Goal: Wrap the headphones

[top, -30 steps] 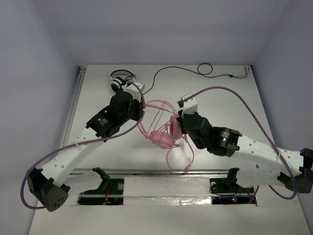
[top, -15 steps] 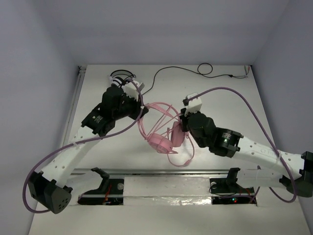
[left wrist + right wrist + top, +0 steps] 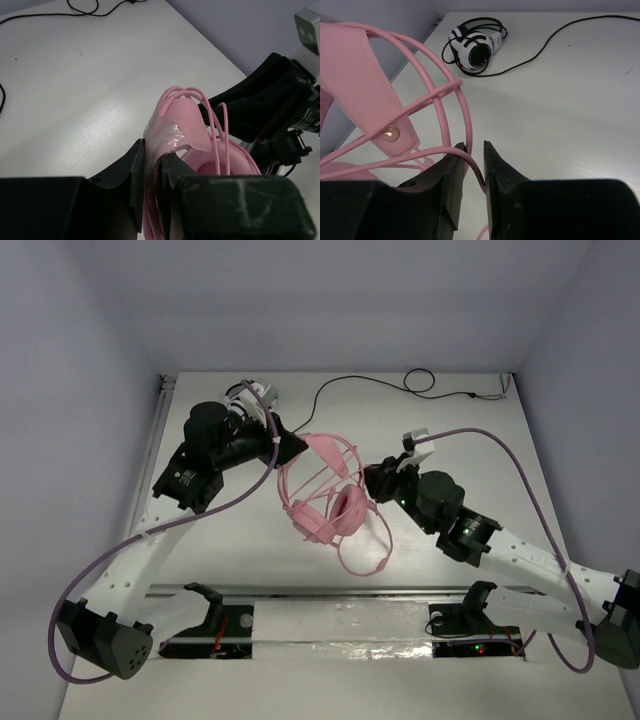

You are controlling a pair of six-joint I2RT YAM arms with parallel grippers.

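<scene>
The pink earcups [image 3: 347,510] hang low next to my right gripper. Next, my left gripper lifts the headphones first, to make room to bring the loose cable [image 3: 384,561] underneath.
The pink headphones [image 3: 345,510] hang above the table's middle, earcups low, headband [image 3: 325,447] up. Several turns of their thin pink cable [image 3: 300,480] run round the headband, and a loose loop [image 3: 366,558] trails toward the near edge. My left gripper [image 3: 292,446] is shut on the headband [image 3: 185,115], pinched between both fingers [image 3: 131,170]. My right gripper [image 3: 378,480] sits just right of the earcups, open. In the right wrist view its jaws [image 3: 474,146] stand slightly apart, with a strand of cable [image 3: 420,156] passing loosely through the gap.
Small black-and-white headphones [image 3: 475,47] lie at the far left, partly behind my left arm [image 3: 215,445]. Their black cable [image 3: 345,388] snakes along the back toward the far right corner. A metal rail [image 3: 330,592] crosses the near edge between the arm bases.
My right gripper has opened and let the cable go slack, its fingertips staying almost in place. The left gripper swung the headphones up and toward the back left, headband still gripped.
</scene>
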